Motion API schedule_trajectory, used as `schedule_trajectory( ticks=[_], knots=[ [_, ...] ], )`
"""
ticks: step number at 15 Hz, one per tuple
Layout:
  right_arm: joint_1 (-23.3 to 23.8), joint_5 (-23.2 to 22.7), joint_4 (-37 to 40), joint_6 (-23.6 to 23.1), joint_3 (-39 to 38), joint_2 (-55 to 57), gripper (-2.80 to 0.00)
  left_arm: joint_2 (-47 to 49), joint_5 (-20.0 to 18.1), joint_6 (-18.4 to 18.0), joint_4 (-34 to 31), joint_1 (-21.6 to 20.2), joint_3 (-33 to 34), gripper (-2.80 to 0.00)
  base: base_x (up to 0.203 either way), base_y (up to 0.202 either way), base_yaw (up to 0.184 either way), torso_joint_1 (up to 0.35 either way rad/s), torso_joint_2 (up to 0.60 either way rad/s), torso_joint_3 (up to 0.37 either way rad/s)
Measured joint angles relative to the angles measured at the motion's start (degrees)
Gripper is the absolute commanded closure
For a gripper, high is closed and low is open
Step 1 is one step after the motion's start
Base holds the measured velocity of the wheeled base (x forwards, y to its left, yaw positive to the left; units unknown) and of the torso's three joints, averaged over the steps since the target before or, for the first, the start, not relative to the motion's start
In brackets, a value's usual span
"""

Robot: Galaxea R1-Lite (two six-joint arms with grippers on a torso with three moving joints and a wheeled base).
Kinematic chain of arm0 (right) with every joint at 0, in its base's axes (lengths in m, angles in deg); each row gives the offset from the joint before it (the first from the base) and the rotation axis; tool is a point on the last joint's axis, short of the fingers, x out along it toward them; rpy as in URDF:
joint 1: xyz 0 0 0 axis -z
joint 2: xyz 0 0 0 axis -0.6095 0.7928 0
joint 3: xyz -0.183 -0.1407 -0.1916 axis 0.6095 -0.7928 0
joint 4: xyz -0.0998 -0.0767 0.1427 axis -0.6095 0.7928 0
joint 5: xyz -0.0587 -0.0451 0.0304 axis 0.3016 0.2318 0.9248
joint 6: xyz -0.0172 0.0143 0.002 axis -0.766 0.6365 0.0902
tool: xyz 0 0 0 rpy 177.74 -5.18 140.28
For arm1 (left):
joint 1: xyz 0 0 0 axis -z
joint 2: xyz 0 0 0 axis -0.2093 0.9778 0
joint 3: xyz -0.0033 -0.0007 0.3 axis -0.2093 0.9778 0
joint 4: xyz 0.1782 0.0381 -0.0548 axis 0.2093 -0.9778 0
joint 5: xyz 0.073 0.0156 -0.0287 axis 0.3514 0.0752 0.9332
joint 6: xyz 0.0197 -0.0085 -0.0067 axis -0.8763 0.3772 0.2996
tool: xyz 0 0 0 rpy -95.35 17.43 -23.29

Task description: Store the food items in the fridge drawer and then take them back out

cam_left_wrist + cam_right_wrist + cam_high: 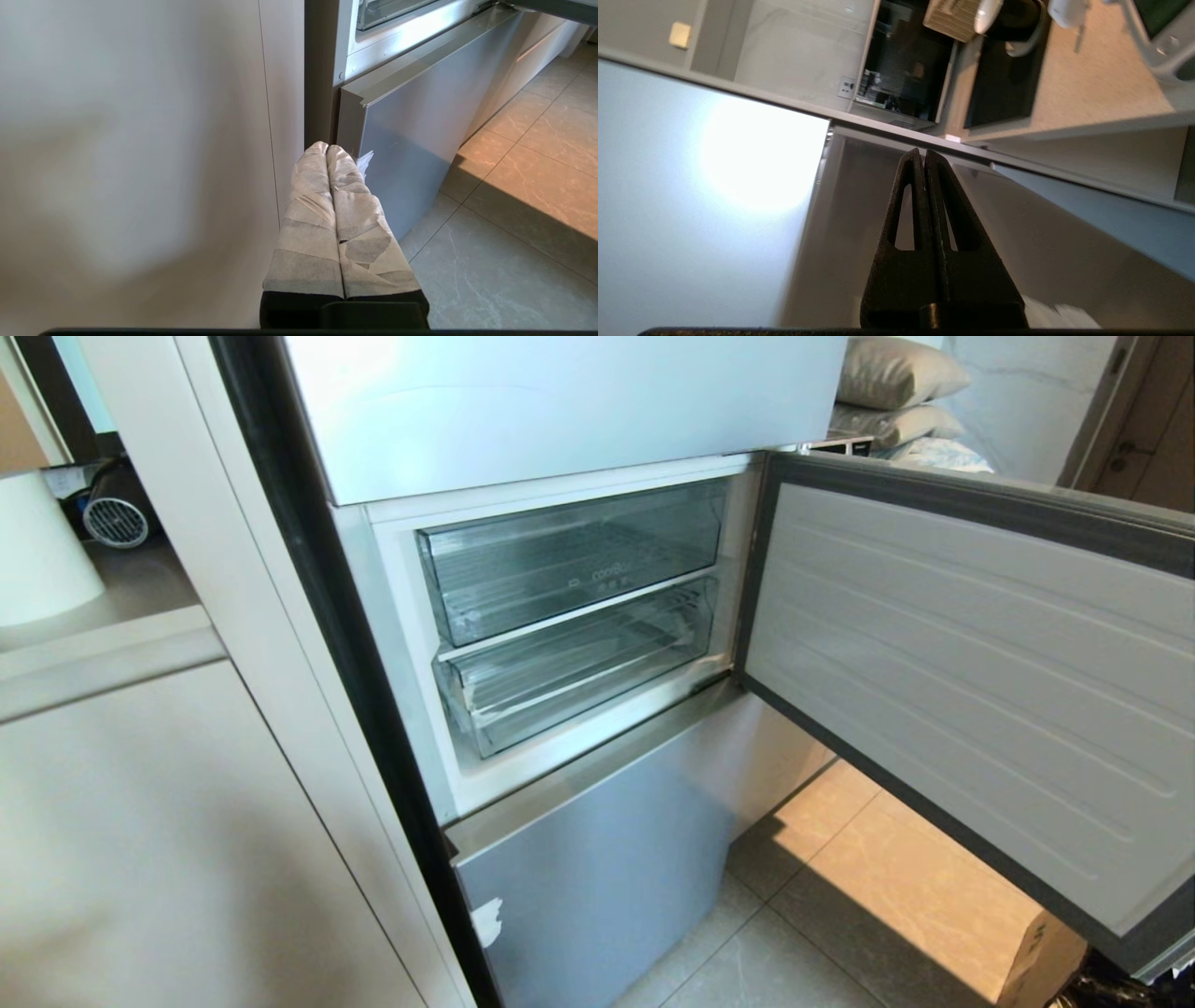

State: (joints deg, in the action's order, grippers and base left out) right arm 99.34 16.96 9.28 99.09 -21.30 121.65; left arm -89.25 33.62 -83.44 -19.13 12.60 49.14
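The robot's right gripper is behind the open compartment door (975,694) and both drawers are pushed in, so the right gripper needs to turn back and push the door shut (855,196).
The fridge's middle compartment stands open. Inside, the fridge drawer (579,667) is the lower of two clear drawers and sits pushed in, under the one printed "coolBox" (569,560). No food items are in view. Neither gripper shows in the head view. In the left wrist view my left gripper (327,147), its fingers wrapped in white tape, is shut and empty. It hangs low by the corner of the fridge's bottom door (411,135). In the right wrist view my right gripper (922,151) is shut on nothing, its black fingers lying close along a smooth grey fridge panel (840,224).
The open compartment door (980,691) swings far out to the right over the tiled floor (840,896). A cardboard box (1046,961) sits under its outer end. A white cabinet (140,849) flanks the fridge on the left. A kitchen counter (1087,79) shows beyond the right gripper.
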Motion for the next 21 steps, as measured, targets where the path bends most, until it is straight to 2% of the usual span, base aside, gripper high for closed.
schedule_trajectory(
  ticks=[2, 4, 6, 8, 10, 13, 15, 17, 21],
  knots=[
    [0.59, 1.01, -0.43, 2.25, 2.0, -5.66, 0.0, 0.0, 0.01, 0.0, -0.02, 0.01, 0.0, 0.0, 0.0, 0.0, 0.0, 0.0, 0.0, 0.0],
    [0.99, 3.2, -0.65, 6.27, 7.96, -9.21, 0.0, 0.0, 0.0, 0.0, -0.02, 0.01, 0.0, 0.0, 0.0, 0.0, 0.0, 0.0, 0.0, 0.0],
    [1.14, 7.54, -0.79, 8.34, 12.01, -10.18, 0.0, 0.0, 0.0, 0.0, -0.02, 0.01, 0.0, 0.0, 0.0, 0.0, 0.0, 0.0, 0.0, 0.0],
    [1.03, 13.91, -0.65, 3.96, 12.93, -7.76, 0.0, 0.0, 0.0, 0.0, -0.02, 0.01, 0.0, 0.0, 0.0, 0.0, 0.0, 0.0, 0.0, 0.0],
    [-1.72, 22.6, -0.64, -4.09, 13.12, -3.57, 0.0, 0.0, 0.0, 0.0, -0.02, 0.01, 0.0, 0.0, 0.0, 0.0, 0.0, 0.0, 0.0, 0.0],
    [-15.75, 39.33, -0.57, -17.22, 12.0, 3.63, 0.0, 0.0, -0.02, 0.0, -0.02, 0.01, 0.0, 0.0, 0.0, 0.0, 0.0, 0.0, 0.0, 0.0],
    [-26.03, 46.96, -0.57, -22.39, 10.06, 7.2, 0.0, 0.0, -0.01, 0.0, -0.02, 0.01, 0.0, 0.0, 0.0, 0.0, 0.0, 0.0, 0.0, 0.0],
    [-36.17, 49.73, -0.59, -24.36, 8.38, 9.44, 0.0, 0.0, -0.02, 0.0, -0.02, 0.01, 0.0, 0.0, 0.0, 0.0, 0.0, 0.0, 0.0, 0.0],
    [-54.57, 52.32, -0.64, -26.49, 6.42, 11.12, 0.0, 0.0, -0.02, 0.0, -0.02, 0.01, 0.0, 0.0, 0.0, 0.0, 0.0, 0.0, 0.0, 0.0]
  ],
)
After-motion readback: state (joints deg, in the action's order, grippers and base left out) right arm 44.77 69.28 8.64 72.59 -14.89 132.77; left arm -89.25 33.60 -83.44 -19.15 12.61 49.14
